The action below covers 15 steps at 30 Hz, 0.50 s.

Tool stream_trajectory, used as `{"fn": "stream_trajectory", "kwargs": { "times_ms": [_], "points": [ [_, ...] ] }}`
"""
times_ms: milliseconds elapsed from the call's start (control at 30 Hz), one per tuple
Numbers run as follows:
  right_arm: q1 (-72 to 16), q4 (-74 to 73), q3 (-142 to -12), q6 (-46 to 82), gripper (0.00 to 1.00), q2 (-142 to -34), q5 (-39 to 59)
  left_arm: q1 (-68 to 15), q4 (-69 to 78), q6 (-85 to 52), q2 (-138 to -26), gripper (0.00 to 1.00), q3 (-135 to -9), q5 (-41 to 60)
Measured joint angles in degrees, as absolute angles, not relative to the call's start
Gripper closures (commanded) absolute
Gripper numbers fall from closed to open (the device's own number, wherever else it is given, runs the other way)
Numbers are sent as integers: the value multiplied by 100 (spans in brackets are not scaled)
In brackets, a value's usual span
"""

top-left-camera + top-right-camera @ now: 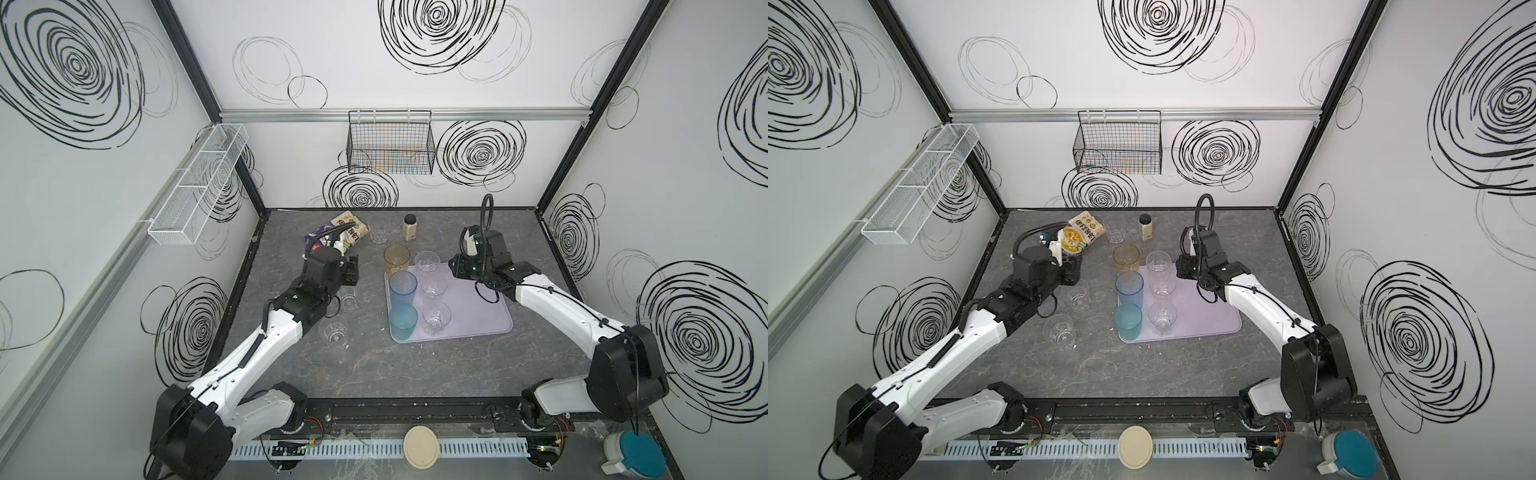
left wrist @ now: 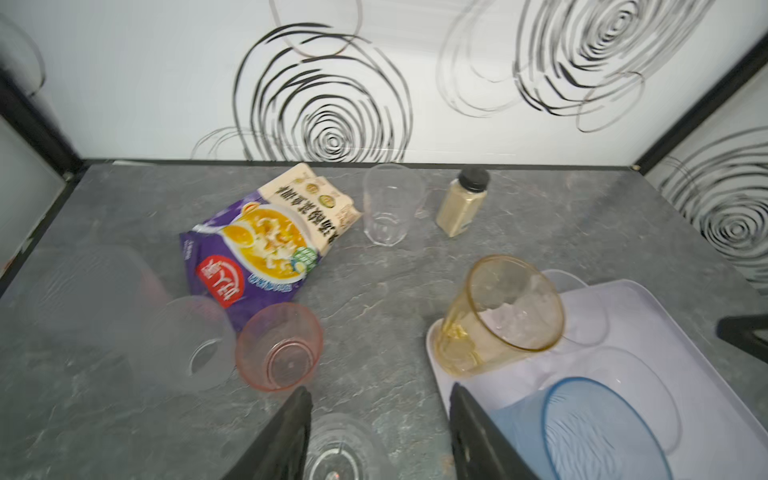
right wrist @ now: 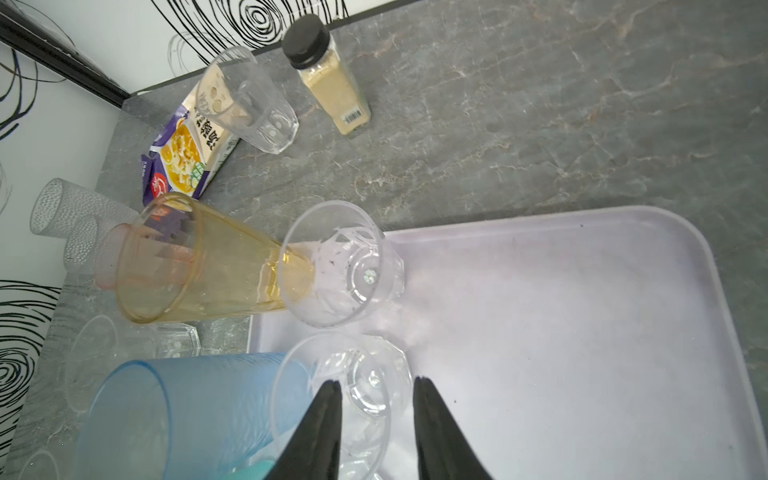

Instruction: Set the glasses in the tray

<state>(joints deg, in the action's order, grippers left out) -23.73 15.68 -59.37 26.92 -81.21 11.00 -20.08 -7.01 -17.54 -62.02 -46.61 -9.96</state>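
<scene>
The clear glass (image 1: pixel 348 303) is standing beyond the tray's crowded end, so the robot's left gripper should bring it over and set it down in the tray's open part (image 1: pixel 460 292) itself.
The lavender tray (image 1: pixel 478 320) lies right of centre. On its left part stand an amber glass (image 1: pixel 397 259), a blue one (image 1: pixel 402 286), a teal one (image 1: pixel 403 322) and three clear ones (image 1: pixel 433 286). Clear glasses (image 1: pixel 333 332) stand on the table left of it, and another (image 1: pixel 378 230) at the back. A pink glass (image 2: pixel 278 347) and a frosted one (image 2: pixel 187 345) show in the left wrist view. My left gripper (image 1: pixel 353 270) (image 2: pixel 380 399) hangs open over a clear glass, empty. My right gripper (image 1: pixel 454 269) (image 3: pixel 376 384) hovers open above the tray, over a clear glass (image 3: pixel 370 382).
A snack bag (image 1: pixel 340 232) and a black-capped jar (image 1: pixel 409 227) lie at the back. A black wire basket (image 1: pixel 390 145) and a white mesh basket (image 1: pixel 199 183) hang on the walls. A round beige lid (image 1: pixel 420 448) and a teal-lidded container (image 1: pixel 636 455) sit at the front edge.
</scene>
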Motion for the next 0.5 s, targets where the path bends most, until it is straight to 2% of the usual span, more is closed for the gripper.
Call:
{"fn": "stream_trajectory", "kwargs": {
  "times_ms": [167,333,500],
  "points": [
    [-2729,1697,-6329,2679,66,-8412,978,-1074,-696,-2265,-5813,39,-3957,-561],
    [-3304,1994,-7054,2589,65,-8764,635,-1026,-714,-2650,-5551,34,-3509,-517],
    [-3907,2102,-7765,2440,65,-8906,338,-985,-709,-2891,-5463,24,-3402,-543]
  ]
}}
